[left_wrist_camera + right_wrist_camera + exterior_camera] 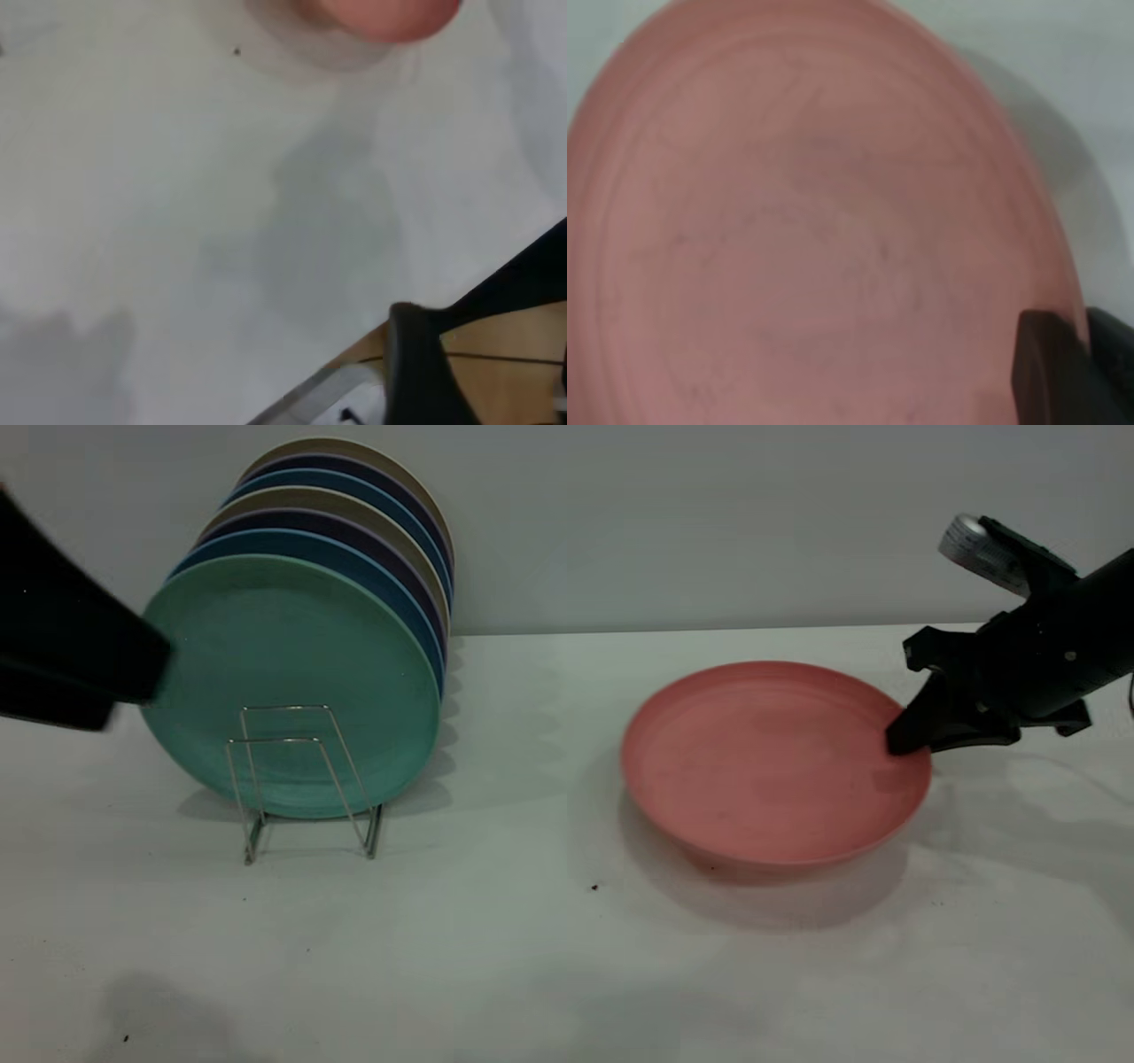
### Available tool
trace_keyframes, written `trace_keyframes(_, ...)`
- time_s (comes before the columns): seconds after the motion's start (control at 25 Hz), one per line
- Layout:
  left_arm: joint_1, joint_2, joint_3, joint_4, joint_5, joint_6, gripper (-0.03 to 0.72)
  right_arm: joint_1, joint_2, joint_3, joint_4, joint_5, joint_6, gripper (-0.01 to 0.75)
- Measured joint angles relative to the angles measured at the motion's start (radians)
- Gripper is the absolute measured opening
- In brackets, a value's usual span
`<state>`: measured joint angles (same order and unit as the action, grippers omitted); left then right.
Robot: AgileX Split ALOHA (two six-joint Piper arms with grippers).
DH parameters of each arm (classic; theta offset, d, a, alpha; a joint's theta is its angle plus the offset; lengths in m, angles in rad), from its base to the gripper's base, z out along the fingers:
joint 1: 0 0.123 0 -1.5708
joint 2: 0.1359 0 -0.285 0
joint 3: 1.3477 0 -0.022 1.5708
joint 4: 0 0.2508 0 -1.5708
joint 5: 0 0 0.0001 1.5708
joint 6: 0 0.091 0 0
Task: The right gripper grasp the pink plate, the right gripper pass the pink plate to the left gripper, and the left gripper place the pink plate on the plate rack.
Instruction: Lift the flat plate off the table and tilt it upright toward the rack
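I can see the pink plate's rim (627, 747) free opposite my right gripper, so I should keep moving my left gripper toward that free rim and close it once its fingers are on both sides of the rim.
The pink plate (762, 762) sits at the right of the white table, its right side raised a little over its shadow. My right gripper (905, 735) is shut on its right rim, one jaw inside the plate and one outside; the right wrist view shows the plate (815, 230) filling the frame with the gripper (1076, 354) at the rim. My left gripper (142, 673) hangs at the far left, beside the rack's plates, open and empty (483, 354). The wire plate rack (306, 779) has two free front loops. The left wrist view catches the plate's edge (381, 18).
Several plates stand upright in the rack, a teal-green one (292, 682) in front, then blue, purple and tan ones. A grey wall runs behind the table. The left wrist view shows the table's edge (354, 372) with a wooden surface below.
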<state>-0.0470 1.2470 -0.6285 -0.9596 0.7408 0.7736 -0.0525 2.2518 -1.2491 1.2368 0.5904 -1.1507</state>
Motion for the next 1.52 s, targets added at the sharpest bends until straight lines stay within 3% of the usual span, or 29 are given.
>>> trace_keyframes(0.24,0.0,0.208,-0.007,-0.313,-0.021,0.26,0.411,0.0,-0.001,0.0,-0.009,0.176,-0.002,0.012)
trace_keyframes(0.48,0.0,0.342,-0.007,-0.479,-0.028,0.396,0.411,0.025,-0.032,0.0,-0.005,0.261,-0.004,0.012)
trace_keyframes(1.04,0.0,0.375,-0.008,-0.629,-0.052,0.479,0.411,0.213,-0.065,0.0,0.104,0.313,-0.071,0.012)
trace_keyframes(1.52,0.0,0.376,-0.008,-0.621,-0.064,0.468,0.398,0.223,-0.065,0.0,0.111,0.331,-0.082,0.012)
